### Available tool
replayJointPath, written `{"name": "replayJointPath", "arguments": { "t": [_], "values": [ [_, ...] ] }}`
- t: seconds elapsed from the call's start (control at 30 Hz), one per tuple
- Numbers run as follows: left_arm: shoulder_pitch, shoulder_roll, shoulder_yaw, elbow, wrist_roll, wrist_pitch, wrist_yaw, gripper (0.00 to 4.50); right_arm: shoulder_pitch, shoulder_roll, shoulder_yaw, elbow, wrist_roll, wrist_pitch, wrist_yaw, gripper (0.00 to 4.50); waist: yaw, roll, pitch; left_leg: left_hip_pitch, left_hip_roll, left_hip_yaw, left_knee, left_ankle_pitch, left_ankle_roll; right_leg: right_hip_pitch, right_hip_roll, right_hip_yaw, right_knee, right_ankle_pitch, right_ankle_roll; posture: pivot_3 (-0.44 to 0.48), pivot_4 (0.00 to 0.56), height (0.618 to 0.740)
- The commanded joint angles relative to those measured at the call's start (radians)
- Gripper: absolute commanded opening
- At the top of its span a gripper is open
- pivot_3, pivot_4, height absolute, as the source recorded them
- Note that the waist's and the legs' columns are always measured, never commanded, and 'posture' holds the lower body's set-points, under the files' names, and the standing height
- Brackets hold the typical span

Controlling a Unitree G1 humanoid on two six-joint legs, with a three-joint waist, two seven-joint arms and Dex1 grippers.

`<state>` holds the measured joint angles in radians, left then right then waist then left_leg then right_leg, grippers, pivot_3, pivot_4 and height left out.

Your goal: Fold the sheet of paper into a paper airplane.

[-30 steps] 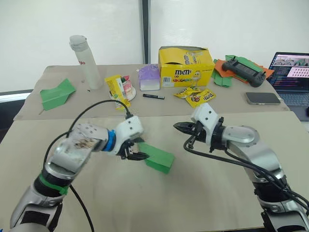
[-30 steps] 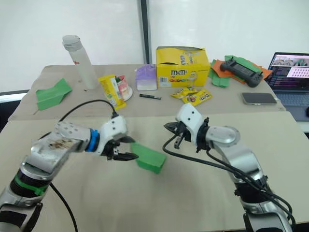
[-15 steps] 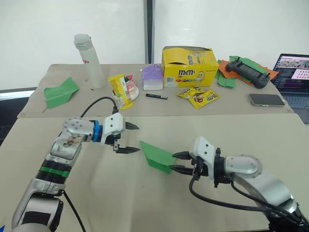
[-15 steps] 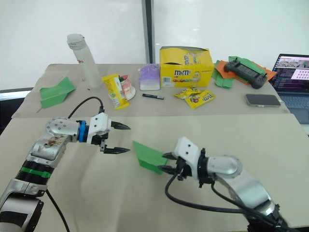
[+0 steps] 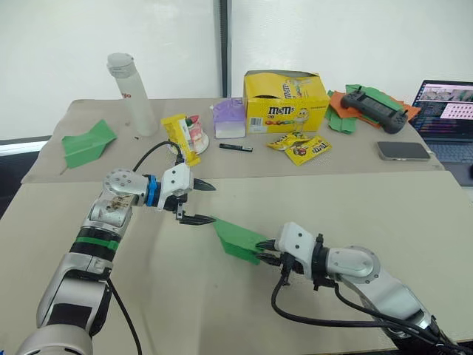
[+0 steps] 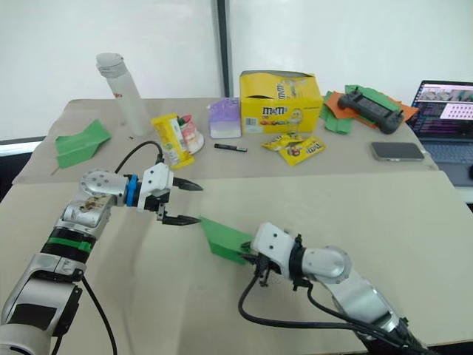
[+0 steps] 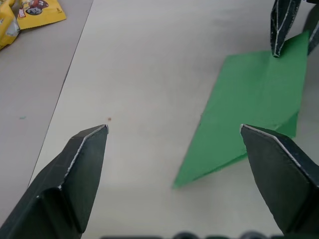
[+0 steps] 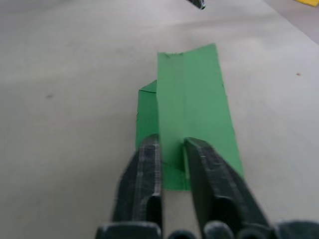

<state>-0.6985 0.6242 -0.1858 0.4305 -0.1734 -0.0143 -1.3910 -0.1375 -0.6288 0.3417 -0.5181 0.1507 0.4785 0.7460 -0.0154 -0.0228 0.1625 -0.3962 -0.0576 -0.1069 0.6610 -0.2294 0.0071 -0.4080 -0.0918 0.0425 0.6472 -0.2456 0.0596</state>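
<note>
I see a lower layer (image 7: 290, 124) peeking out along the paper's folded edge, so the sheet of paper (image 5: 238, 239) will lie in overlapping flaps when I pinch its fold.
The sheet of paper (image 5: 238, 238) lies on the near table as a narrow folded green wedge with a pointed end, paper airplane in form. My right gripper (image 5: 267, 251) is shut on the raised centre fold at its near end; the right wrist view shows both fingers (image 8: 144, 169) pinching that fold (image 8: 192, 94). My left gripper (image 5: 211, 203) stands open just beyond the far pointed tip, with one finger low near the tip and nothing between the fingers. In the left wrist view the paper (image 7: 249, 94) lies ahead of the wide-open fingers (image 7: 89, 154).
The far table holds a broader green paper dart (image 5: 87, 142), a white bottle (image 5: 131, 95), a yellow snack bag (image 5: 179, 137), a purple carton (image 5: 229, 118), a yellow M&M's box (image 5: 284, 101), candy packets (image 5: 299, 146), a gamepad on crumpled papers (image 5: 373, 103), a phone (image 5: 402, 150) and a laptop (image 5: 447, 111).
My left gripper let go of the paper, opened and now sits by its far tip. My right arm came down and shut on the paper's near end.
</note>
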Motion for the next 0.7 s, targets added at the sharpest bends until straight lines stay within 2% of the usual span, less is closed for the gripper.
{"name": "replayJointPath", "arguments": {
  "t": [0.03, 0.17, 0.3, 0.33, 0.53, 0.7],
  "values": [
    [-0.002, 0.007, 0.028, -0.018, -0.028, -0.017, -0.026, 3.02, -0.027, -0.005, -0.003, 0.0, -0.007, -0.079, 0.04, 0.0, 0.001, 0.0, 0.0, 0.0, 0.0, 0.0, 0.0, 0.0, 0.0, 0.0, 0.0, 0.0, 0.0, 0.0, 0.0, 0.0, 0.15, 0.74],
    [0.026, 0.016, 0.027, -0.045, -0.051, -0.009, -0.076, 1.66, -0.037, -0.034, -0.004, 0.01, -0.018, -0.19, 0.108, 0.0, -0.001, 0.0, 0.0, 0.0, 0.0, 0.0, 0.0, 0.0, 0.0, 0.0, 0.0, 0.0, 0.0, 0.0, 0.0, 0.0, 0.15, 0.74],
    [0.099, 0.036, 0.006, -0.154, -0.092, 0.062, -0.154, 0.25, -0.028, -0.123, -0.019, 0.025, -0.017, -0.323, 0.234, 0.0, -0.002, 0.0, 0.0, 0.0, 0.0, 0.0, 0.0, 0.0, 0.0, 0.0, 0.0, 0.0, 0.0, 0.0, 0.0, 0.0, 0.15, 0.74],
    [0.114, 0.04, 0.001, -0.174, -0.094, 0.074, -0.164, 0.03, -0.025, -0.141, -0.014, 0.036, -0.025, -0.354, 0.256, 0.0, -0.003, 0.0, 0.0, 0.0, 0.001, 0.0, 0.0, 0.0, 0.0, 0.0, 0.0, 0.0, 0.0, 0.0, 0.0, 0.0, 0.15, 0.74],
    [0.193, 0.037, -0.034, -0.288, -0.095, 0.128, -0.168, 0.03, -0.026, -0.162, 0.018, 0.097, -0.076, -0.462, 0.306, 0.0, 0.001, 0.0, 0.0, 0.001, 0.001, 0.001, 0.0, 0.0, 0.0, 0.002, 0.0, 0.0, 0.0, 0.0, 0.0, 0.0, 0.15, 0.74],
    [0.214, -0.001, -0.092, -0.296, -0.042, 0.116, -0.124, 0.03, -0.03, -0.154, 0.03, 0.113, -0.083, -0.486, 0.338, 0.0, 0.003, 0.0, 0.0, 0.002, 0.001, 0.001, 0.0, 0.0, 0.0, 0.002, 0.0, 0.0, 0.0, 0.0, 0.0, 0.0, 0.15, 0.74]
  ]
}}
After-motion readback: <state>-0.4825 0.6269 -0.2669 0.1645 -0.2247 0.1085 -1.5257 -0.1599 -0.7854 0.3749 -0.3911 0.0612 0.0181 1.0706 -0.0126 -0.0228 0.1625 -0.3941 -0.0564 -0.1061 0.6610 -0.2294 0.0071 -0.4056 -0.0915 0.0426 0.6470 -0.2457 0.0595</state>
